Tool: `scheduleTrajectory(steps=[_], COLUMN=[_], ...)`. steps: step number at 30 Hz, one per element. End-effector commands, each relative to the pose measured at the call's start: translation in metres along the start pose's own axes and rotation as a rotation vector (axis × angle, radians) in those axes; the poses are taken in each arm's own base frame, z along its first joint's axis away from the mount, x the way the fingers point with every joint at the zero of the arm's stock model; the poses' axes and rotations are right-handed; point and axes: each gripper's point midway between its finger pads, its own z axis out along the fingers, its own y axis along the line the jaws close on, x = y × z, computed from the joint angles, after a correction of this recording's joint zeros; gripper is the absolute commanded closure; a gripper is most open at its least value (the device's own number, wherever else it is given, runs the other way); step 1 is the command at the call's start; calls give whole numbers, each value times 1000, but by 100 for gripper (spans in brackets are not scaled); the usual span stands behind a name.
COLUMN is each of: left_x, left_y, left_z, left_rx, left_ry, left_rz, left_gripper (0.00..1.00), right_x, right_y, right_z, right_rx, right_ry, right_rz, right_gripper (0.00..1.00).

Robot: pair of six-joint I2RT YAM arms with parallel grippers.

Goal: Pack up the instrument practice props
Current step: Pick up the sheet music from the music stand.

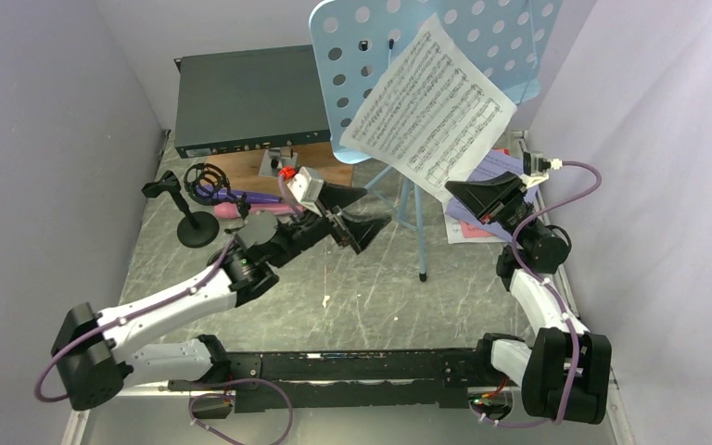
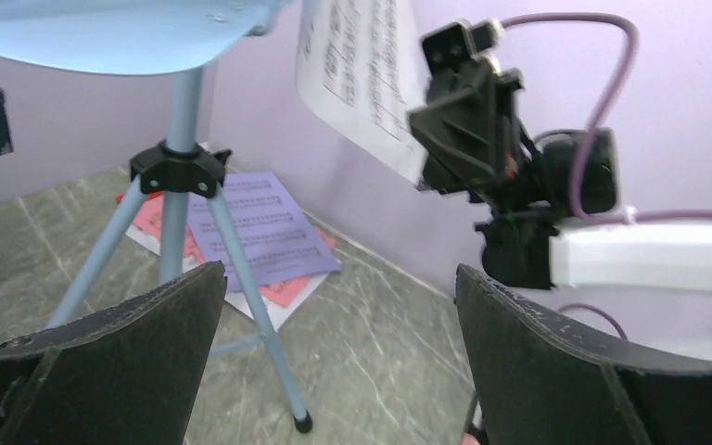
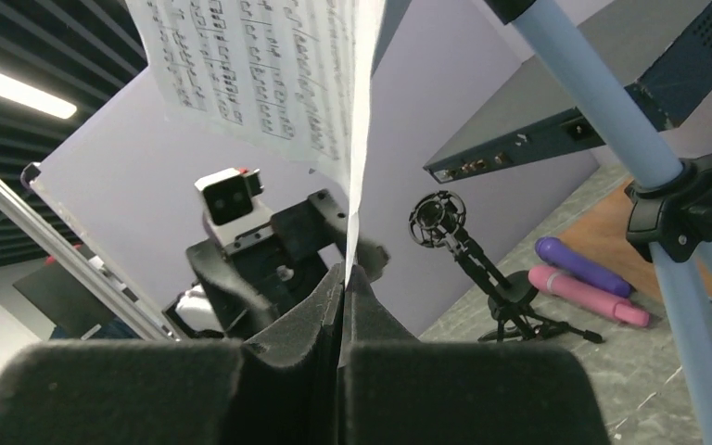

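Observation:
The white music sheet runs at a slant from where the robot's right gripper holds its lower corner (image 1: 444,196), so the left gripper should grip the sheet's lower edge (image 1: 389,167) before the right gripper opens.
The light-blue perforated music tripod (image 1: 399,56) stands at the back centre. My right gripper (image 1: 459,190) is shut on the lower corner of a white music sheet (image 1: 426,111) that leans against the tripod. The right wrist view shows the sheet's edge (image 3: 357,185) pinched between the fingers. Lavender (image 2: 260,222) and red (image 2: 283,289) sheets lie on the table by the right wall. My left gripper (image 1: 357,218) is open and empty, left of the tripod's legs (image 2: 241,278). The purple microphone (image 1: 241,197), pink microphone (image 1: 260,210), round-base holder (image 1: 195,227) and tripod holder (image 1: 209,176) are at the back left.
The dark green rack box (image 1: 250,97) sits raised at the back, above a brown wooden board (image 1: 241,167). Lavender walls close in on both sides. The tripod's foot (image 1: 423,275) stands near the table's middle, between the two arms.

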Motion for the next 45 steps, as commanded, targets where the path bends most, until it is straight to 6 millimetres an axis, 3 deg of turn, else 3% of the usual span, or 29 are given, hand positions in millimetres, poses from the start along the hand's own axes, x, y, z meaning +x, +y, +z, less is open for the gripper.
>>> scheduleTrajectory(steps=[1, 8, 13, 18, 25, 38, 45], left_x=[-40, -37, -42, -46, -56, -28, -48], left_y=[12, 34, 24, 8, 0, -18, -26], left_z=[25, 56, 65, 61, 57, 31, 41], left_rx=[-72, -137, -70, 14, 46, 155, 181], left_ry=[-239, -319, -353, -357, -381, -281, -327], left_rz=[-85, -128, -131, -128, -157, -25, 3], left_gripper=[1, 1, 1, 2, 4, 0, 0], right_x=[13, 21, 27, 28, 28, 27, 27], right_y=[34, 33, 29, 24, 24, 31, 29], right_z=[-3, -5, -7, -8, -8, -7, -7], right_rx=[-127, -122, -110, -96, -91, -108, -101], right_ry=[38, 58, 72, 73, 74, 65, 69], right_rz=[-159, -131, -110, -109, -106, -95, -95], right_gripper=[100, 100, 100, 100, 100, 100, 100])
